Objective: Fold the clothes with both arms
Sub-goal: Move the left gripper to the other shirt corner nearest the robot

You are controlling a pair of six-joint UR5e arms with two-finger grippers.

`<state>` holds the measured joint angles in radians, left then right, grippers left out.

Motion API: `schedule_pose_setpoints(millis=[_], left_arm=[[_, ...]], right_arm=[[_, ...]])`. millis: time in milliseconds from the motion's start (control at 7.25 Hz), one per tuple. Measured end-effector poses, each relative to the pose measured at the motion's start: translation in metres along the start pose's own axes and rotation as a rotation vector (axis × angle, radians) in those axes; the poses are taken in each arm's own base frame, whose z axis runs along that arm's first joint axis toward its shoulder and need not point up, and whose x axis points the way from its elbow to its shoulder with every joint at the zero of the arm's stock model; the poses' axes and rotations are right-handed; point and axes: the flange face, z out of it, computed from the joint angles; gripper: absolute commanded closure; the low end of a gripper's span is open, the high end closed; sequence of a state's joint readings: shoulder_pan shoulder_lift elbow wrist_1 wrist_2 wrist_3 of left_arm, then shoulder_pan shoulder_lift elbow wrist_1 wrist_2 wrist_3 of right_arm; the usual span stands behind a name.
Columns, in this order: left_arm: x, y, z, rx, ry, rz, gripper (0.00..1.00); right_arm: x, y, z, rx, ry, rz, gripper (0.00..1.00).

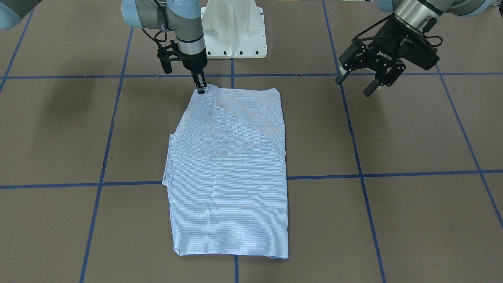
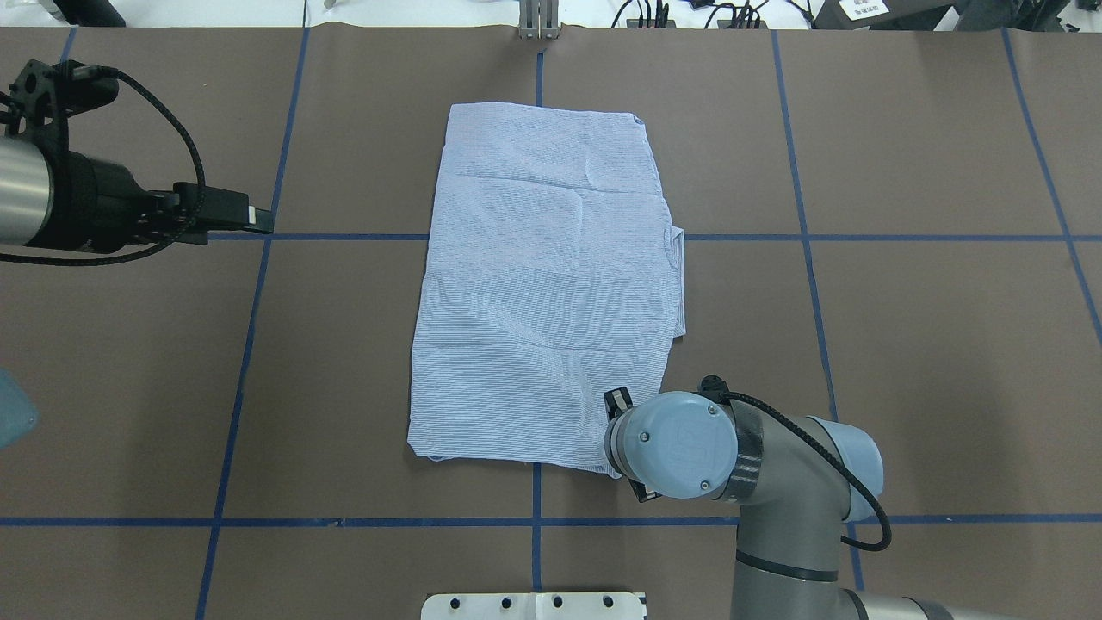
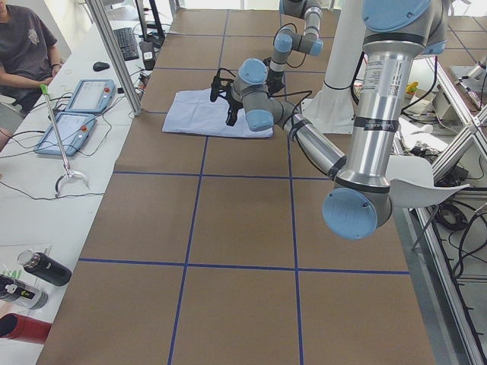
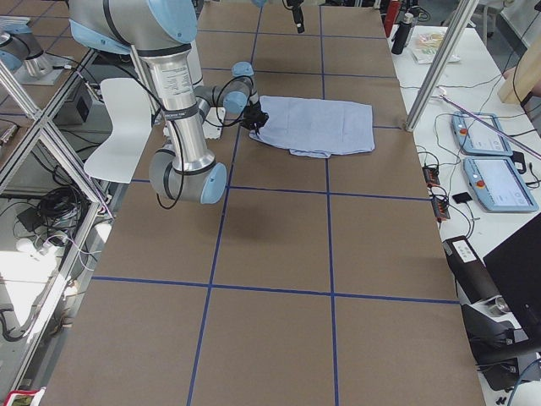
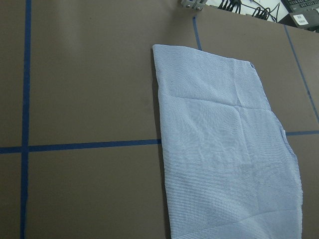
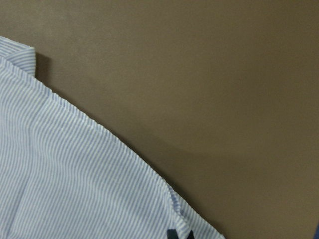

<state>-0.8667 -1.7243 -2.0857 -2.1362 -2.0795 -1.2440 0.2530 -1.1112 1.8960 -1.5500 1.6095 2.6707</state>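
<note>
One end of the shirt's near edge is in my right gripper, so my left gripper should keep going to the shirt's free corner until its fingers close on that corner.
The blue-and-white striped shirt lies folded into a long rectangle in the middle of the table, flat and face down. It also shows in the overhead view and the left wrist view. My right gripper points down at the shirt's near corner by the robot base. Its fingers are closed together on the cloth edge. In the overhead view the right wrist hides that corner. My left gripper is open and empty. It hangs above bare table off to the shirt's side.
The white pedestal base stands just behind the shirt's near edge. Blue tape lines cross the brown table. Operator desks with tablets and bottles line the side opposite the robot base.
</note>
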Motion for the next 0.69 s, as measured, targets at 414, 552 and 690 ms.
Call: schedule_pose_setpoints(millis=[414,552,690], left_arm=[[0.052,0.067,0.063,-0.037,0.017,-0.321,0.01],[0.064,0.105,0.089,-0.050,0.004,-0.421,0.01],[0.069,0.141,0.114,-0.057,-0.021,-0.480,0.01]], right_arm=[[0.000,-0.008,-0.004,0.001,0.003,0.005,1.00],[0.001,-0.012,-0.001,0.007,0.006,0.006,1.00],[0.003,-0.014,0.000,0.010,0.007,0.006,1.00]])
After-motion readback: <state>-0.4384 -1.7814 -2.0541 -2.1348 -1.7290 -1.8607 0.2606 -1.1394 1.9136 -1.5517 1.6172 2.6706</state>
